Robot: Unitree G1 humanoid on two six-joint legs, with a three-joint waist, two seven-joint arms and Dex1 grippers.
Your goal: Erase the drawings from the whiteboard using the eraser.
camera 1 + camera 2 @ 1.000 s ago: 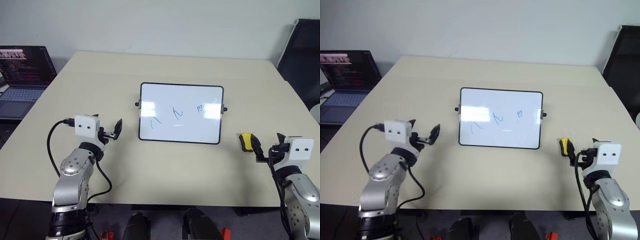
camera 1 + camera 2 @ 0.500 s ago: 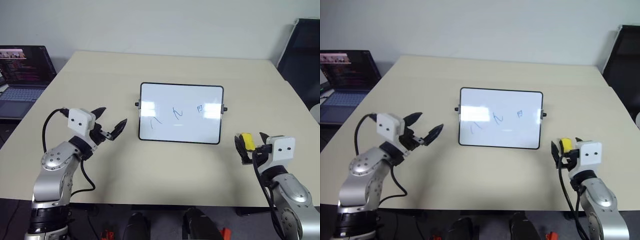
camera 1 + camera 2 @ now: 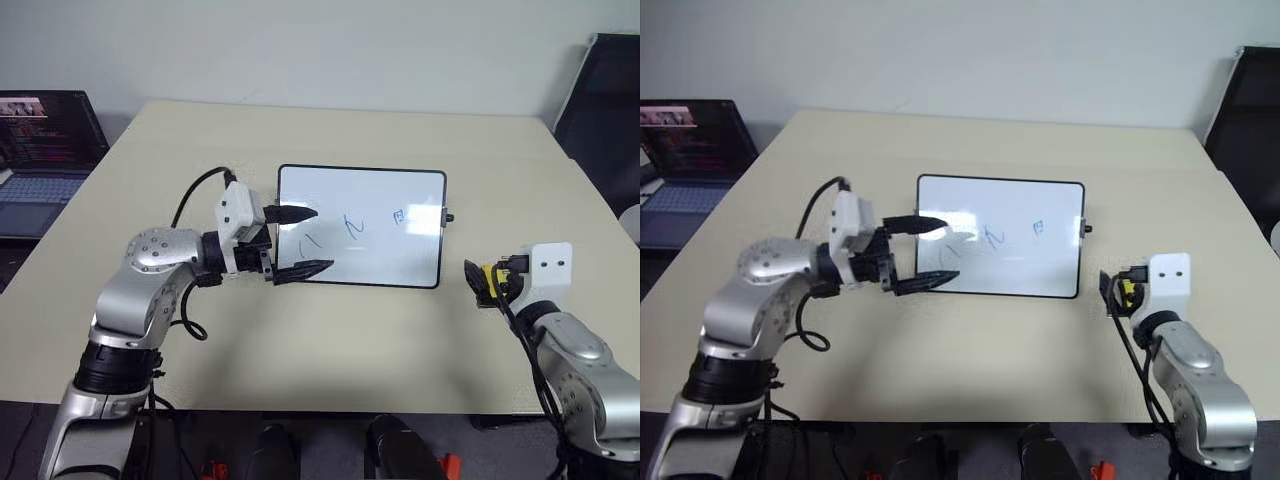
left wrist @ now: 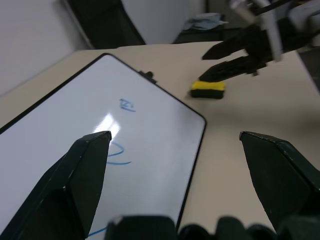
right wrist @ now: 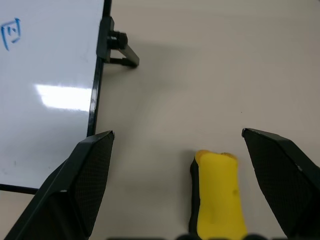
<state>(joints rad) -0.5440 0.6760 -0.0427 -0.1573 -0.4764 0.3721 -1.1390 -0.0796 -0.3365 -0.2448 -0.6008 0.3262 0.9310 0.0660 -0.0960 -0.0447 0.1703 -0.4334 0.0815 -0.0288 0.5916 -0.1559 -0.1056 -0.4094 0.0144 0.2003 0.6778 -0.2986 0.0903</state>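
The eraser (image 5: 219, 195) lies lengthwise between the right gripper's open fingers, clear of the whiteboard, so the robot should keep lowering until they can close on its long sides (image 5: 196, 202).
The whiteboard (image 3: 375, 255) stands propped up mid-table with three small blue drawings (image 3: 353, 225) across its middle. My left gripper (image 3: 303, 240) is open, pointing right, with its fingers over the board's left edge. The yellow and black eraser (image 5: 217, 192) lies on the table just right of the board. My right gripper (image 5: 177, 134) is open around it, one finger on each side, neither touching. The left wrist view shows the eraser (image 4: 207, 90) with the right gripper (image 4: 202, 66) above it.
An open laptop (image 3: 45, 150) sits on a side desk at far left. A black chair (image 3: 605, 100) stands past the table's right corner. The board's knob and small stand (image 5: 117, 47) stick out toward the eraser.
My left gripper has swung right and upward, from the bare table left of the board to over its left edge. My right gripper has edged left and forward, bringing its fingers around the eraser.
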